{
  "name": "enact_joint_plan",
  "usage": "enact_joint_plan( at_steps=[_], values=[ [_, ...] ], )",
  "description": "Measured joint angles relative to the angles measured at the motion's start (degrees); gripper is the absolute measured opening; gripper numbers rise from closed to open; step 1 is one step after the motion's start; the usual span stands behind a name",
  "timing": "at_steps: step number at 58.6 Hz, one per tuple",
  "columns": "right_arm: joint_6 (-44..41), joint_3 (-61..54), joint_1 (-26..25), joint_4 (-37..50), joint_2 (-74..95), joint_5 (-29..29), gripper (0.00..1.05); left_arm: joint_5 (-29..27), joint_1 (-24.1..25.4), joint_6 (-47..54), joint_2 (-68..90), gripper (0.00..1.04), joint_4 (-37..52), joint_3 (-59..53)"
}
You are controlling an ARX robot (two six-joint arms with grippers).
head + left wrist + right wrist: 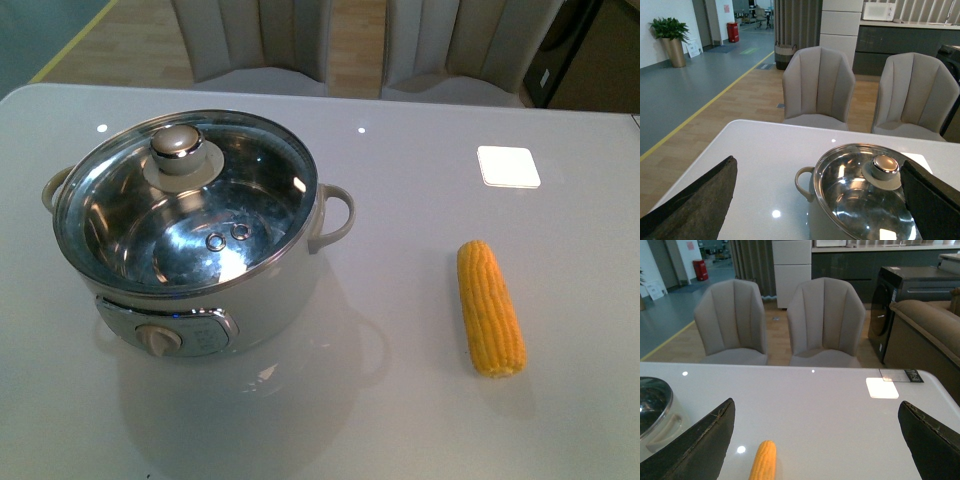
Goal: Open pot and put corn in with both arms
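Note:
I see shiny inner walls (257, 180) through the glass lid, so I should expect an empty cream-white pot (275, 305) when I take the lid off.
The cream-white pot (270, 300) stands at the left of the white table, its dial panel facing me. The glass lid (250, 190) with a beige knob (178, 147) sits on it, closed. The yellow corn (490, 307) lies on the table to the right of the pot. Neither arm shows in the front view. My left gripper (820, 200) is open and empty, above the table with the pot (812, 220) and lid knob (884, 166) in view ahead. My right gripper (817, 442) is open and empty, with the corn ahead (764, 460) of its fingers and well below them.
A white square reflection of a ceiling light shows at the back right of the table. Two grey chairs (255, 40) stand behind the table's far edge. A dark cabinet (910, 295) and a sofa stand off to the right.

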Motion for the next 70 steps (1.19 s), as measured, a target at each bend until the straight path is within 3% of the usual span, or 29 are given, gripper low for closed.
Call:
enact_joint_plan(
  at_steps=[21, 27, 33, 40, 50, 63, 70],
  values=[
    [0.0, 0.0, 0.0, 0.0, 0.0, 0.02, 0.96, -0.04, 0.0, 0.0, 0.02, 0.98, -0.02, 0.0],
    [0.0, 0.0, 0.0, 0.0, 0.0, 0.04, 0.96, -12.28, -4.0, -8.98, 8.17, 0.98, -14.29, 5.25],
    [0.0, 0.0, 0.0, 0.0, -0.04, 0.0, 0.96, -13.18, -5.44, -14.78, 13.6, 0.98, -16.09, 5.86],
    [0.0, 0.0, 0.0, 0.0, -0.04, 0.0, 0.96, -11.43, -5.35, -15.37, 19.93, 0.98, -9.66, 6.32],
    [0.0, 0.0, 0.0, 0.0, -0.04, 0.0, 0.96, -8.11, -4.83, -16.33, 40.15, 0.98, 8.04, 8.26],
    [0.0, 0.0, 0.0, 0.0, -0.04, 0.0, 0.96, -8.96, -8.57, -10.23, 72.02, 0.98, 33.81, 16.76],
    [0.0, 0.0, 0.0, 0.0, -0.04, 0.02, 0.96, -8.52, -10.43, -7.41, 83.71, 0.98, 40.92, 22.34]
  ],
)
